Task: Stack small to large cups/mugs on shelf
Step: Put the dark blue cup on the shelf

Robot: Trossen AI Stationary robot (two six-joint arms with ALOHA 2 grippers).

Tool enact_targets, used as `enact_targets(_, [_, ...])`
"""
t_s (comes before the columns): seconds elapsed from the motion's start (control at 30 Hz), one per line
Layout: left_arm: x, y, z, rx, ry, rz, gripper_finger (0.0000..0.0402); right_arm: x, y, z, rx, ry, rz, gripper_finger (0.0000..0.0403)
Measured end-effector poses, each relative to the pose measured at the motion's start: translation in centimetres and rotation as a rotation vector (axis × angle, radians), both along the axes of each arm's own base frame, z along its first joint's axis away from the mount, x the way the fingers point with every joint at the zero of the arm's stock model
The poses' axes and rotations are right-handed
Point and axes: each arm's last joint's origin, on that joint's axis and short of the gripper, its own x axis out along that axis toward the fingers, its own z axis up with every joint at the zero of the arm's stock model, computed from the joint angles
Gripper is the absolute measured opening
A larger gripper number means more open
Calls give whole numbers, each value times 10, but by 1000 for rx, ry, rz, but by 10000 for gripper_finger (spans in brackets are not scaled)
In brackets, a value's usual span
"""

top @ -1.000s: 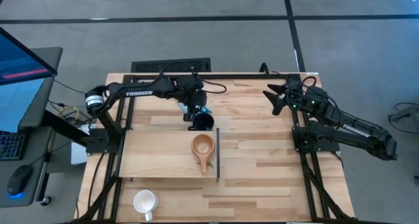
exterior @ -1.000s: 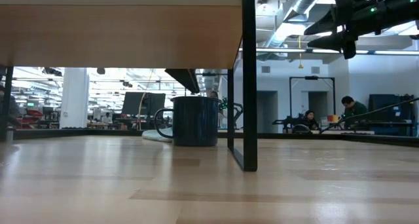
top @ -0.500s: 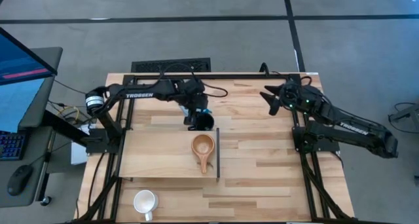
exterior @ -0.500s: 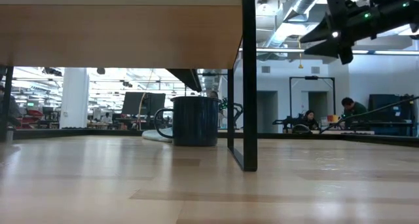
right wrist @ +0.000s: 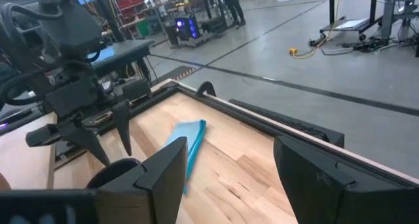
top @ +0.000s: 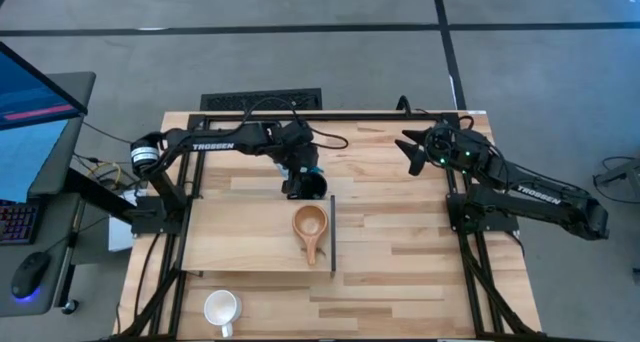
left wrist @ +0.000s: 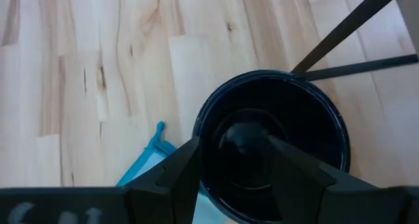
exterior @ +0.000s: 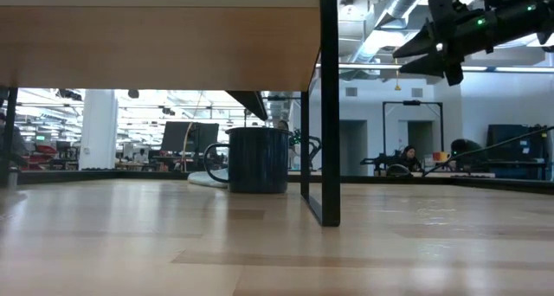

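The dark blue mug's rim (left wrist: pixel 200 171) is still below my left gripper's open fingers, which will grip it on just one side, so the dark blue mug will tilt in the fingers when I lift and carry it.
The dark blue mug (top: pixel 311 186) stands upright on the tabletop at the shelf's far edge, beside a folded blue cloth (left wrist: pixel 154 158). My left gripper (left wrist: pixel 229 149) is open, pointing down just above the mug (left wrist: pixel 272 142). One finger stands outside the rim and one over the hollow. In the low view a finger hangs just clear of the rim (exterior: pixel 255 130). The tan wooden cup (top: pixel 310 223) sits on the shelf (top: pixel 240 237), its handle toward the near edge. The white mug (top: pixel 220 307) stands on the table near the front edge. My right gripper (top: pixel 413 147) is open and empty, raised at the far right.
The shelf is a raised board on thin dark legs (exterior: pixel 329 114), with a dark strip (top: pixel 332 237) along its right edge. Bare planked tabletop (top: pixel 400 242) lies to the shelf's right. A dark frame runs along the table's far edge (right wrist: pixel 262 116).
My right gripper has moved down a little, staying open and raised.
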Motion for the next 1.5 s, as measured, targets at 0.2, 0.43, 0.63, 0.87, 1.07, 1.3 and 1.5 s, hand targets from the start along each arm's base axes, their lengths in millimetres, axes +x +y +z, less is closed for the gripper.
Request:
enact_targets(0.2, [0, -1, 0, -17, -4, -1, 157, 0, 0, 0, 0, 1, 0, 249])
enact_targets(0.43, [7, 3, -10, -35, 41, 19, 157, 0, 0, 0, 0, 1, 0, 249])
enact_targets(0.63, [16, 6, -14, -42, 81, 22, 157, 0, 0, -1, 4, 9, 0, 249])
enact_targets(0.87, [31, 11, -19, -65, 143, 0, 157, 1, 0, -2, 8, 17, 2, 249])
enact_targets(1.07, [35, 12, -27, -67, 202, -4, 157, 2, -1, -3, 11, 23, 3, 249])
enact_targets(1.3, [36, 13, -21, -29, 211, 2, 158, 2, -1, -3, 0, 38, 5, 249])
enact_targets(1.5, [36, 13, -21, -35, 212, 8, 158, 2, -1, -4, -1, 41, 6, 249])
